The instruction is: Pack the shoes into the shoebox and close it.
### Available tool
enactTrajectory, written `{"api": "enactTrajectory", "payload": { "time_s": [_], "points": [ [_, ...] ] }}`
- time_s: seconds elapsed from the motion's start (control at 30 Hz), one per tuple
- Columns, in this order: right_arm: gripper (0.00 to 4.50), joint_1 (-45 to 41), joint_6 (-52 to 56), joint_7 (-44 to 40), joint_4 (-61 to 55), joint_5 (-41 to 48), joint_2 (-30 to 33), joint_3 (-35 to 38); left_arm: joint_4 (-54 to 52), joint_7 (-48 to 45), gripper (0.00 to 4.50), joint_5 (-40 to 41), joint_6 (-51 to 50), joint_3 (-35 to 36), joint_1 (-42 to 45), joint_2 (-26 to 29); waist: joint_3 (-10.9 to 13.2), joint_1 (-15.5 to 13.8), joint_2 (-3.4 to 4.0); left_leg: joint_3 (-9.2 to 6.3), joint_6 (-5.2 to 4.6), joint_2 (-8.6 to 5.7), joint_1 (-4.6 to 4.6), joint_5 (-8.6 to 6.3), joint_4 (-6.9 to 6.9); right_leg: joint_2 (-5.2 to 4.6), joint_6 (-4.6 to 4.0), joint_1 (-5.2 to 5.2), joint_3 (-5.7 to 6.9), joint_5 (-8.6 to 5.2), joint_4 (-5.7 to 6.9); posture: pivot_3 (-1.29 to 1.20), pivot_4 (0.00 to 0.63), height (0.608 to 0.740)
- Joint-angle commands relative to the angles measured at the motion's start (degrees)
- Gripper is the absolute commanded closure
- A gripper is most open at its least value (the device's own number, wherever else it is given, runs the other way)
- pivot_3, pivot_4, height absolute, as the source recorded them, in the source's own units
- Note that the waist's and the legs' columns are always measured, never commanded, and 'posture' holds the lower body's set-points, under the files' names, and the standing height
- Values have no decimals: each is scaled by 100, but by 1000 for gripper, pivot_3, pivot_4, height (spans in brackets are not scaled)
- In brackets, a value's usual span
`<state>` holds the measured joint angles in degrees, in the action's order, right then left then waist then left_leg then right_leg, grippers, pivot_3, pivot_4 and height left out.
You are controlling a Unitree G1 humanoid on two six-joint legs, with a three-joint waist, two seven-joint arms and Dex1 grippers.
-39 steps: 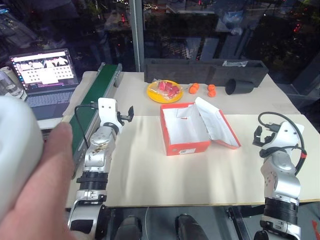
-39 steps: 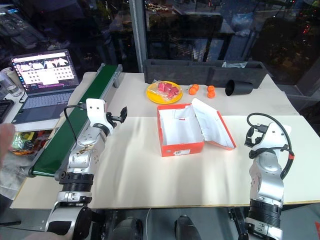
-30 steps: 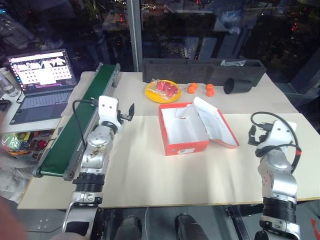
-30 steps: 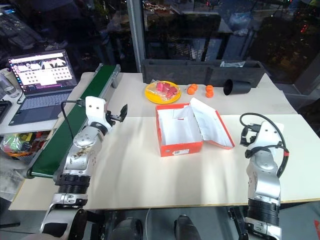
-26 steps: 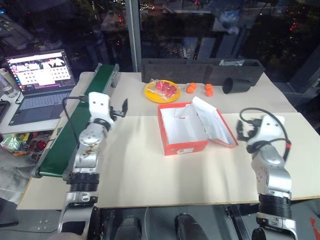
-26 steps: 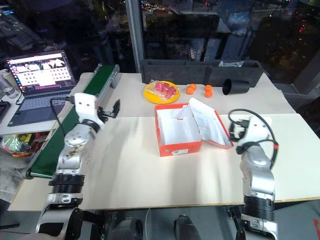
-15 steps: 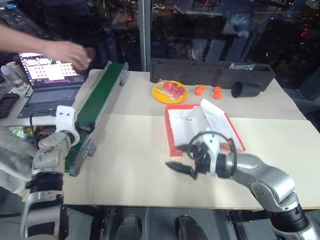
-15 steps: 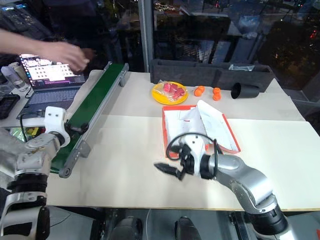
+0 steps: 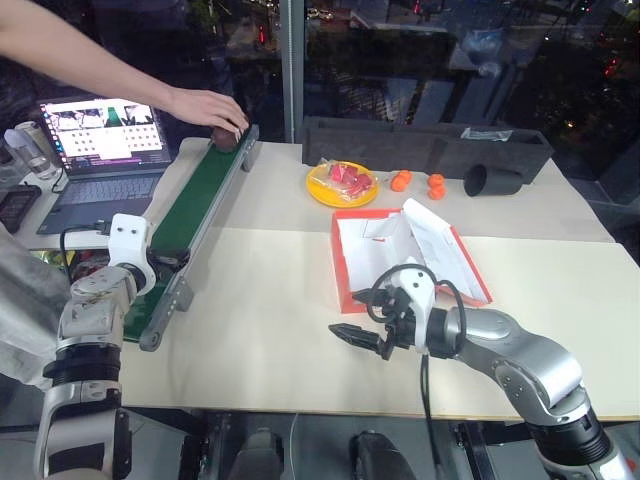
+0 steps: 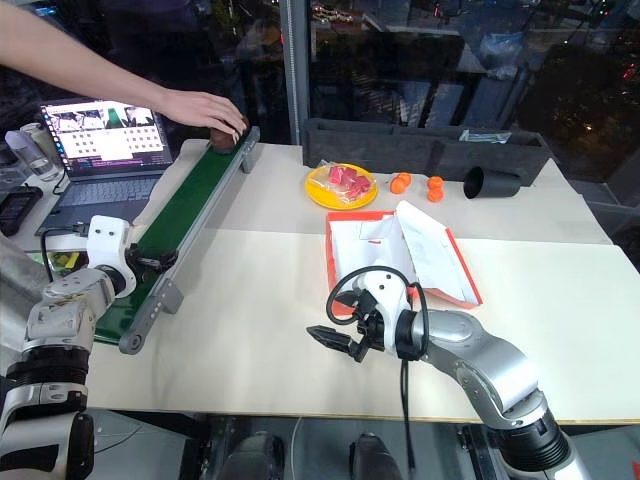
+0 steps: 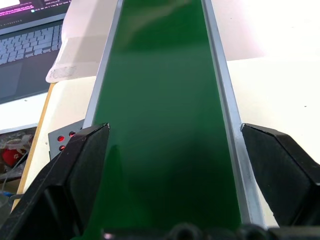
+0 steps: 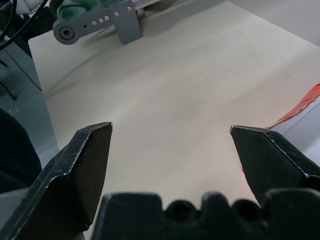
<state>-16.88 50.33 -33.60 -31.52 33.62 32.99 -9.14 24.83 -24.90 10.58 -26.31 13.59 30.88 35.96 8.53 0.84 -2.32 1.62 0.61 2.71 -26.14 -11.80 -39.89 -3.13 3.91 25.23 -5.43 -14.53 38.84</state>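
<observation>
The lid (image 9: 444, 246) is leaning back from one edge of the shoebox (image 9: 417, 238) and is still attached there, so it will swing over and close when I push it.
The red-orange shoebox (image 9: 372, 262) stands open mid-table, white inside and empty, its lid (image 9: 445, 250) lying back to the right. At the far end of the green conveyor (image 9: 195, 200) a person's hand (image 9: 205, 105) rests on a small dark brown thing (image 9: 224, 138), apparently one of the shoes, mostly hidden. My left gripper (image 9: 165, 258) is open over the conveyor's near end, the belt (image 11: 165, 100) between its fingers. My right gripper (image 9: 358, 336) is open and empty, low over the table in front of the box, pointing left; the box's corner (image 12: 305, 107) is beside it.
A laptop (image 9: 95, 135) sits left of the conveyor. At the back stand a long dark grey tray (image 9: 420, 145), a yellow plate (image 9: 342, 184) with red pieces, small orange fruits (image 9: 415, 181) and a black cup (image 9: 490, 180). The person's arm (image 9: 80, 60) reaches in from the upper left.
My right arm swung from the right side across to the front of the box; my left arm moved out to the conveyor. The person's hand came down onto the conveyor's far end.
</observation>
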Motion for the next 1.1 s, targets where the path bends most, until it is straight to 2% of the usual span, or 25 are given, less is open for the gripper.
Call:
{"api": "enactTrajectory", "payload": {
  "time_s": [0.03, 1.1],
  "points": [
    [33, 31, -107, 7, -199, 57, -7, 256, -98, -35, 0, 29, 96, 23, 156, 7, 0, 0, 0, 0, 0, 0, 0, 0, 0, 0, 0, 0, 0, 0, 0, 0, 150, 681],
    [33, 315, -140, 23, -170, -136, -101, 167, 8, 42, 0, 67, 101, 143, 325, 19, 0, 0, -1, -3, 0, -1, 0, 0, -1, 0, 0, -2, 2, 0, 1, 0, 150, 681]
  ]
}}
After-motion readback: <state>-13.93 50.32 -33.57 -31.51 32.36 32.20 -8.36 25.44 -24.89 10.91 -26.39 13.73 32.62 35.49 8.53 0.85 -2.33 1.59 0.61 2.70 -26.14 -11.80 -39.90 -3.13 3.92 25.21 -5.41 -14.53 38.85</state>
